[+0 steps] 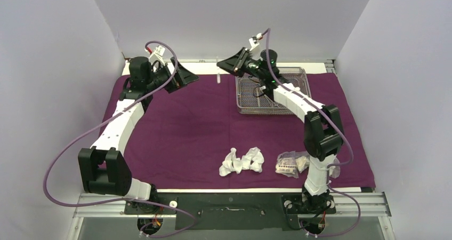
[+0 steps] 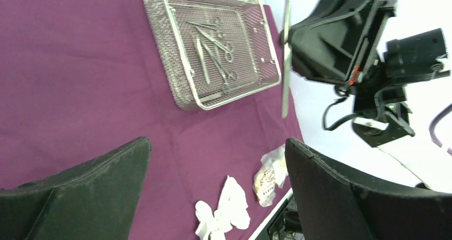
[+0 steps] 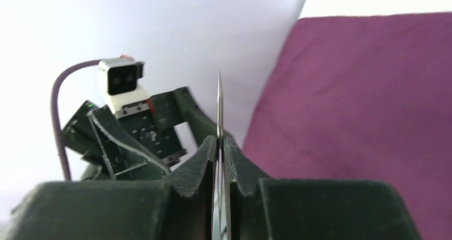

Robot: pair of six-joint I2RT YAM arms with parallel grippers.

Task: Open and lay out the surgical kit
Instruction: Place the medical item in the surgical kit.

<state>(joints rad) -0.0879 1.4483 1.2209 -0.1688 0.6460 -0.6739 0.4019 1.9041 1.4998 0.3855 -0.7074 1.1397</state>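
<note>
Next, I take the tweezers' loose end with my left gripper, because my right gripper has the tweezers while the clear cloth lies on my left gripper's side.
The dark purple cloth wrap lies spread flat over the table. The silver wire-mesh tray stands on it at the back right and holds several steel forceps. My right gripper is raised left of the tray, shut on thin steel tweezers. Their point sticks out past the jaws in the right wrist view. My left gripper is open and empty, raised at the back left, facing the right gripper. White gauze wads and clear plastic packets lie near the front edge.
The left wrist view shows the tray's rim, the tweezers, the gauze and a packet between my open fingers. White walls close in the back and both sides. The right arm's elbow rises over the cloth beside the packets.
</note>
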